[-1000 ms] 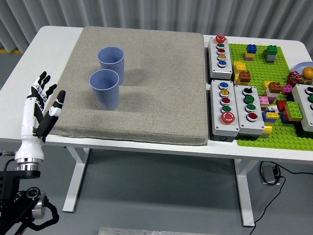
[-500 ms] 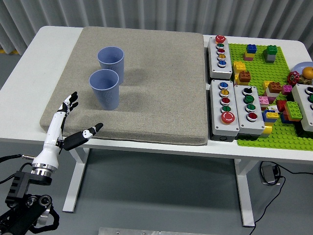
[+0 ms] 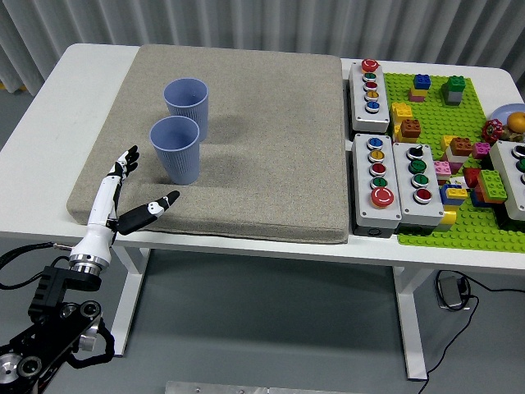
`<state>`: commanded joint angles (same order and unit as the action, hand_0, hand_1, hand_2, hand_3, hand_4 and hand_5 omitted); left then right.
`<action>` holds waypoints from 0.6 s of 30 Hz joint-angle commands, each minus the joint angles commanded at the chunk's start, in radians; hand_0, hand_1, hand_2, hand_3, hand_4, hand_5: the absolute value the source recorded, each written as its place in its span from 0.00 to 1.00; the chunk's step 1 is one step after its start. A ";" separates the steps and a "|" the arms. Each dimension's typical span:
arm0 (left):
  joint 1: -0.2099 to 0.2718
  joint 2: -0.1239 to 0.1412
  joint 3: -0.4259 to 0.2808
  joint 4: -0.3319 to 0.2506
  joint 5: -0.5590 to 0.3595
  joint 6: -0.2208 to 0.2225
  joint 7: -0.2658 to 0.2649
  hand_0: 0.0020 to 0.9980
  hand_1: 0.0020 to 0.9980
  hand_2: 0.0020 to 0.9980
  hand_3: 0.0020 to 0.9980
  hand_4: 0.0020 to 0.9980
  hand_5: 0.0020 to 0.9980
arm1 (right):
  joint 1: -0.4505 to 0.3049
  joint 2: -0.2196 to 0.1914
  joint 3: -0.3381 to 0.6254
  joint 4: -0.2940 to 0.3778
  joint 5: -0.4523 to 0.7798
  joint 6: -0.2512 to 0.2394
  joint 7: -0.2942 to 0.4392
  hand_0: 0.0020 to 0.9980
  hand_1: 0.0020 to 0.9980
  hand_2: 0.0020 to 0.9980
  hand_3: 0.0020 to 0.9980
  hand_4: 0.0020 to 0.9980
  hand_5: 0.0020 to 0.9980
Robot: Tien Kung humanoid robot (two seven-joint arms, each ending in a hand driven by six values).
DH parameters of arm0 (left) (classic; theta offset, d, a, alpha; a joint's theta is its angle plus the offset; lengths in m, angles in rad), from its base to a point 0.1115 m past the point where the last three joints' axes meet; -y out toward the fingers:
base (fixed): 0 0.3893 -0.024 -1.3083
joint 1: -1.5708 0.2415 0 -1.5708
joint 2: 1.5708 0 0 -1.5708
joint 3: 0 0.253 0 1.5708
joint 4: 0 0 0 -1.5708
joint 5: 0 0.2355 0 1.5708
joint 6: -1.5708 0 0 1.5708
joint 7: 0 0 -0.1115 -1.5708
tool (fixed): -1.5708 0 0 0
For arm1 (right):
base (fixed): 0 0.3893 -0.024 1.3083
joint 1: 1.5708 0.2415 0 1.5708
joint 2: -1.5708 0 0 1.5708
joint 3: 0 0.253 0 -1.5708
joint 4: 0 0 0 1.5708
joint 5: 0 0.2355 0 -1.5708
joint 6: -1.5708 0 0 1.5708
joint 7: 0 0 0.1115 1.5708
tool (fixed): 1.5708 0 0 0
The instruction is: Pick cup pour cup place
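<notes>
When I lift the near cup, the far cup (image 3: pixel 188 98) should stay standing in place: the near cup's base (image 3: pixel 183 178) sits clear of the far cup.
Two blue ribbed cups stand upright on the grey mat (image 3: pixel 262 148). The near cup (image 3: pixel 175 148) is just in front of the far cup (image 3: pixel 187 107), and they look close or touching. My left hand (image 3: pixel 131 190) is open, fingers stretched and thumb spread, over the mat's front left corner. It is left of and below the near cup, apart from it, and holds nothing. The right arm is out of view.
Four grey button boxes (image 3: pixel 377 180) stand right of the mat. A green baseplate (image 3: pixel 447 226) with several loose bricks fills the table's right end. The white table's near edge (image 3: pixel 246 250) runs just in front of the mat.
My left hand has come down from beside the table's left edge and moved right and forward, onto the mat's front left corner, nearer the near cup. The cups have not moved.
</notes>
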<state>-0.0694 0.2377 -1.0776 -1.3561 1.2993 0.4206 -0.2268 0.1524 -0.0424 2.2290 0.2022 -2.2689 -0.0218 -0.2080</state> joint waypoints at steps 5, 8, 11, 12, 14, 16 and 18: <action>-0.046 -0.025 0.012 0.031 0.005 0.002 0.007 0.98 0.96 1.00 1.00 0.95 0.31 | 0.003 0.000 -0.003 0.000 0.000 -0.001 -0.001 0.69 0.65 0.58 0.58 0.00 0.17; -0.069 -0.039 0.014 0.047 0.010 0.004 0.011 0.98 0.96 1.00 1.00 0.95 0.31 | 0.004 0.000 -0.008 -0.001 0.000 -0.001 -0.001 0.69 0.65 0.58 0.58 0.00 0.17; -0.081 -0.045 0.015 0.063 0.006 0.002 0.011 0.98 0.96 1.00 1.00 0.95 0.30 | 0.004 0.000 -0.011 -0.001 0.000 -0.002 -0.002 0.69 0.65 0.58 0.58 0.00 0.17; -0.085 -0.047 0.015 0.070 0.006 0.002 0.012 0.98 0.96 1.00 1.00 0.95 0.30 | 0.004 0.001 -0.010 -0.001 0.000 -0.002 -0.002 0.69 0.65 0.58 0.58 0.00 0.17; -0.092 -0.053 0.011 0.084 0.003 0.001 0.013 0.98 0.96 1.00 1.00 0.95 0.30 | 0.003 0.001 -0.008 0.000 0.000 -0.001 -0.001 0.69 0.65 0.58 0.58 0.00 0.17; -0.100 -0.058 0.008 0.095 0.001 0.003 0.016 0.98 0.96 1.00 1.00 0.95 0.30 | 0.002 0.001 -0.007 0.000 0.000 0.000 -0.001 0.69 0.65 0.58 0.58 0.00 0.17; -0.112 -0.064 0.008 0.106 0.000 0.005 0.019 0.98 0.96 1.00 1.00 0.95 0.30 | 0.001 0.001 -0.006 0.000 0.000 0.000 -0.002 0.69 0.65 0.58 0.58 0.00 0.17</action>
<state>-0.1811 0.1740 -1.0693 -1.2499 1.2991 0.4253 -0.2077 0.1538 -0.0411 2.2228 0.2022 -2.2689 -0.0213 -0.2098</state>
